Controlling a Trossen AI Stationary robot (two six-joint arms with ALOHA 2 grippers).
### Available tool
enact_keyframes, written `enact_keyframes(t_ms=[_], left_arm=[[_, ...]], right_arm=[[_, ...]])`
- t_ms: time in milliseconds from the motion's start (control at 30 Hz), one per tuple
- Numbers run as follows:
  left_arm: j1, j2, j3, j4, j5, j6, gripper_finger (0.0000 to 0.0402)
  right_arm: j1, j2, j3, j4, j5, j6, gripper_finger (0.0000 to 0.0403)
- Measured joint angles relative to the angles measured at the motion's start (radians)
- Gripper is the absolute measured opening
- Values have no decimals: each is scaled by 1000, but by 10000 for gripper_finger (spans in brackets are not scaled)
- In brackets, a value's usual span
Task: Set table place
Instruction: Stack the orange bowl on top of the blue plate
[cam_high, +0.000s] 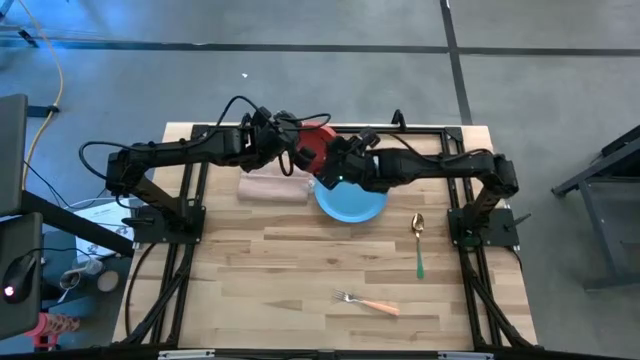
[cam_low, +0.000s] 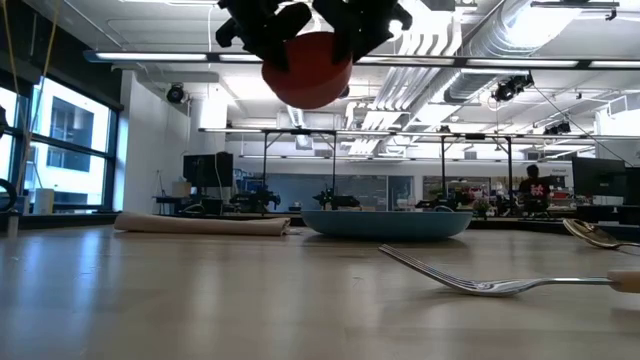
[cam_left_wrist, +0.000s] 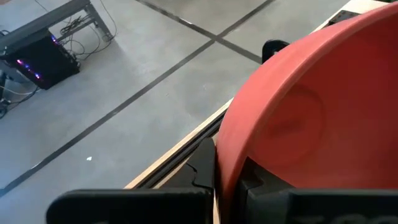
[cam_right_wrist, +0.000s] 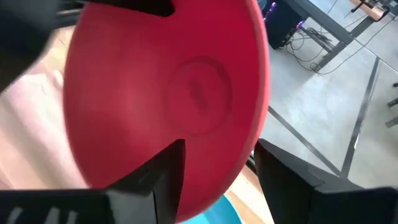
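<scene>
I need to level the red bowl (cam_high: 318, 141), which hangs tilted in my left gripper beyond the blue plate. My right gripper should take its rim (cam_right_wrist: 244, 158) and put it down flat on the plate.
The red bowl (cam_high: 318, 140) is lifted high above the table (cam_high: 280, 270), just past the far left edge of the blue plate (cam_high: 352, 203); in the low view the bowl (cam_low: 307, 68) hangs well above the plate (cam_low: 385, 222). My left gripper (cam_high: 297, 152) is shut on the bowl's rim. My right gripper (cam_high: 330, 166) is open, with one finger (cam_right_wrist: 158, 177) inside the bowl (cam_right_wrist: 168, 93) and one finger (cam_right_wrist: 292, 183) outside its rim. The beige napkin (cam_high: 272, 188), the spoon (cam_high: 419, 240) and the fork (cam_high: 368, 302) lie flat on the table. My left gripper holds the bowl's rim (cam_left_wrist: 219, 158), with one finger (cam_left_wrist: 258, 186) inside the bowl and one (cam_left_wrist: 198, 167) outside it. It comes from the table's left side. The bowl is lifted clear of the table and tilted steeply, its opening facing the right arm.
The napkin lies to the left of the plate. The green-handled spoon lies to the right of the plate. The orange-handled fork lies near the front edge. Black frame posts stand at the table's left and right sides.
</scene>
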Motion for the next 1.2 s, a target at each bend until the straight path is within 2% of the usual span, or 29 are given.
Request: enact_keyframes(t_ms=[100, 233, 267, 400, 500, 600, 733, 833, 933, 1000, 1133, 1200], left_arm=[[0, 0, 0, 0, 1, -6, 0], [-1, 0, 0, -11, -11, -15, 0], [-1, 0, 0, -11, -16, -16, 1], [-4, 0, 0, -12, -14, -16, 10], [-5, 0, 1, 2, -8, -16, 31], [-7, 0, 2, 22, 7, 6, 63], [-21, 1, 40, 60, 88, 88, 113], [-33, 2, 90, 54, 106, 169, 150], [-51, 1, 174, -41, 38, 200, 184], [-50, -5, 249, -170, -32, 190, 199], [-48, -2, 362, -426, -108, 103, 212], [-49, -9, 406, -539, -118, 39, 213]], right_arm=[[-21, 0, 0, 12, -16, -16, 138], [-45, 0, 0, 13, -40, -4, 34], [-46, 0, 0, 14, -40, -7, 20], [-52, -7, 0, -3, -46, 2, 7], [-64, -19, 0, -13, -64, -2, 4], [-74, -19, 0, -45, -94, -4, 2], [-89, -18, -2, -58, -249, 4, 1], [-93, -20, -4, -85, -245, -4, 1], [-108, -34, -7, -212, -283, -22, 1], [-131, -47, -12, -291, -340, -17, 2], [-204, -91, -9, -487, -341, -12, 2], [-254, -105, -9, -535, -393, -31, 2]])
